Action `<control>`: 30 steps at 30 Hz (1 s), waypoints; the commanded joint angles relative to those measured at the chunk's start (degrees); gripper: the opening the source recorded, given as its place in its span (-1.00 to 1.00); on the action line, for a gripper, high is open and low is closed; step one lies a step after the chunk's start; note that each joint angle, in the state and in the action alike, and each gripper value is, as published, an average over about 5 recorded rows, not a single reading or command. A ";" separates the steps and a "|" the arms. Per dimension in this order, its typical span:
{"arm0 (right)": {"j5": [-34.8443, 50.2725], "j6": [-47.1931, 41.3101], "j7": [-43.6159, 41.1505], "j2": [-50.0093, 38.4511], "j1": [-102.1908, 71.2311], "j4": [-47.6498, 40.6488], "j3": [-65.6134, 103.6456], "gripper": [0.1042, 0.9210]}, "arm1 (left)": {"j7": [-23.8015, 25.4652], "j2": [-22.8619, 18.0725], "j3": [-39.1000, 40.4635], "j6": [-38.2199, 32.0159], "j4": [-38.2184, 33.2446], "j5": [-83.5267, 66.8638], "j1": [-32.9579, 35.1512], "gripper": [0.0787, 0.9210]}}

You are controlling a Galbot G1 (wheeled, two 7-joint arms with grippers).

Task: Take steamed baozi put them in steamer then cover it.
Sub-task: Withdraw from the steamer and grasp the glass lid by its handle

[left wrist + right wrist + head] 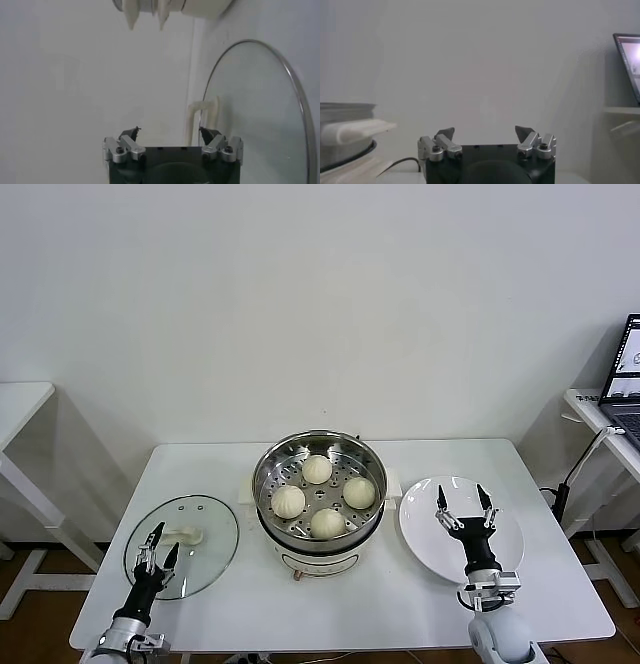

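I continue to move forward until my left gripper's open fingers close on the bar (185,536), because the cover's handle bar (190,122) is in line with the gap between those fingers.
Several cream-white steamed baozi (318,469) lie on the perforated tray inside the shiny steamer (268,466) at the table's middle. The cover (210,544), a clear glass lid with a cream handle (186,535), lies flat on the table to the steamer's left. My left gripper (157,544) hangs open over the cover's near edge, beside the handle (202,116), holding nothing. My right gripper (462,503) stands open above the empty white plate (505,544), nothing between its fingers. The steamer's white side handle (355,131) shows in the right wrist view.
A laptop (625,379) sits on a side table at the far right. Another white table (20,399) stands at the left. A cable (570,474) hangs off the right table's edge.
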 commanded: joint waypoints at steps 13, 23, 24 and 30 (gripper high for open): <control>-1.70 0.64 -0.42 1.00 -0.97 -0.56 0.81 0.76 | 0.32 0.18 1.90 2.25 4.71 1.77 -7.07 0.77; -2.36 1.19 -0.61 1.36 -1.06 -0.81 0.87 0.76 | 0.59 0.17 2.62 3.02 6.68 2.07 -8.96 0.77; -2.35 1.19 -0.60 1.34 -1.04 -0.75 0.89 0.76 | 0.63 0.17 2.65 3.04 6.89 2.19 -9.07 0.77; -2.45 1.20 -0.51 1.39 -0.94 -0.63 0.91 0.76 | 1.07 0.05 2.67 3.38 7.65 2.71 -9.38 0.77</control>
